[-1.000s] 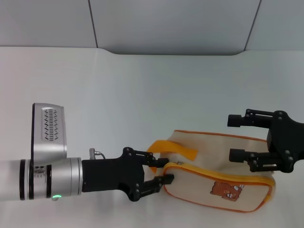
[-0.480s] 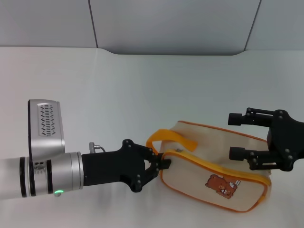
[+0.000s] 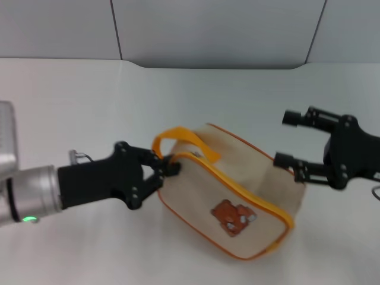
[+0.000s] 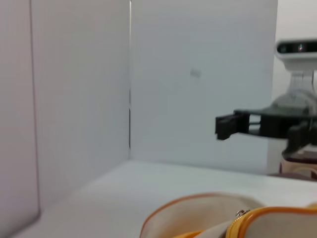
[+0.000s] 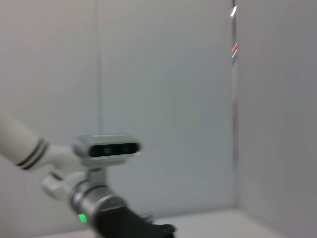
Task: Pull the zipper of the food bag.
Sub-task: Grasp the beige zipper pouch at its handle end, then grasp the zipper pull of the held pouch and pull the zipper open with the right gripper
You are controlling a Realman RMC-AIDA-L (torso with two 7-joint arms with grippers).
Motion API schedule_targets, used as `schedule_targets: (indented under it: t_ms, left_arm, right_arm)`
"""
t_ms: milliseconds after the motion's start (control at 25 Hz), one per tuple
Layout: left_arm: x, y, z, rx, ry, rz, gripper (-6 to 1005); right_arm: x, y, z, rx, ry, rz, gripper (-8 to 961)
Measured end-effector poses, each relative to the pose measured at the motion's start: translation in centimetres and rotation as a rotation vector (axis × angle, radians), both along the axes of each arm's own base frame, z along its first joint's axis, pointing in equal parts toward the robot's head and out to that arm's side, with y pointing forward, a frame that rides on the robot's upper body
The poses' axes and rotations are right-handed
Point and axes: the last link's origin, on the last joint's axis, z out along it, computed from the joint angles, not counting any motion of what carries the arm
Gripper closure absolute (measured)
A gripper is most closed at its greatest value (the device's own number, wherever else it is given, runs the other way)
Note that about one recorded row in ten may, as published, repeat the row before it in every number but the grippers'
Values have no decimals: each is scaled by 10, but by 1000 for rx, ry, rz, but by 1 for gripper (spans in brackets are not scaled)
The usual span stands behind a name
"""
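My left gripper clamps the bag's end (image 3: 177, 173) near the silver pull tab, so that gripper should hold still while my right gripper draws the tab (image 4: 241, 213) along the zipper.
The food bag (image 3: 237, 196) is a cream pouch with orange piping and a brown bear print (image 3: 231, 217), lying askew at the table's middle front. Its orange strap handle (image 3: 178, 138) arches over the left end. The orange-yellow zipper (image 3: 249, 193) runs along the near top edge, and a small silver pull tab (image 4: 241, 214) shows in the left wrist view. My left gripper (image 3: 172, 166) is shut on the bag's left end, beside the zipper's end. My right gripper (image 3: 285, 138) is open at the bag's right end, its lower finger (image 3: 284, 159) close to the bag.
The white table (image 3: 178, 95) runs back to a grey panelled wall (image 3: 214, 29). The left wrist view shows the right gripper (image 4: 228, 126) farther off beyond the bag (image 4: 198, 213). The right wrist view shows the left arm with its wrist camera (image 5: 106, 147) and gripper.
My left gripper shut on the bag's left end and moved left, dragging the bag with it and turning it. My right gripper stayed open and shifted slightly left and up.
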Motion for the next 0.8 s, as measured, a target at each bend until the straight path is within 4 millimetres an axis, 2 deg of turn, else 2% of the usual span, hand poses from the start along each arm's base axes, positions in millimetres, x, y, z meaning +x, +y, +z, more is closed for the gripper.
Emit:
schedule_targets:
  t_ms: [40,160,240,560,800]
  left_arm:
    - [1,2,12,19,-17,-20,922]
    - [3,4,18,31,-28,-37,923]
    - [7,7,24,44,-35,-55,924]
    - [14,11,23,47,-34,-86,927]
    - [16,11,22,47,-36,-92,926]
  right_arm:
    - [-4,3,-6,115,21,34,167]
    - [-8,4,-14,181,35,64,167]
    - [-16,7,-32,237,59,106,166]
    - [-30,15,-63,345,-5,185,234]
    - [-33,19,-73,376,-47,212,490]
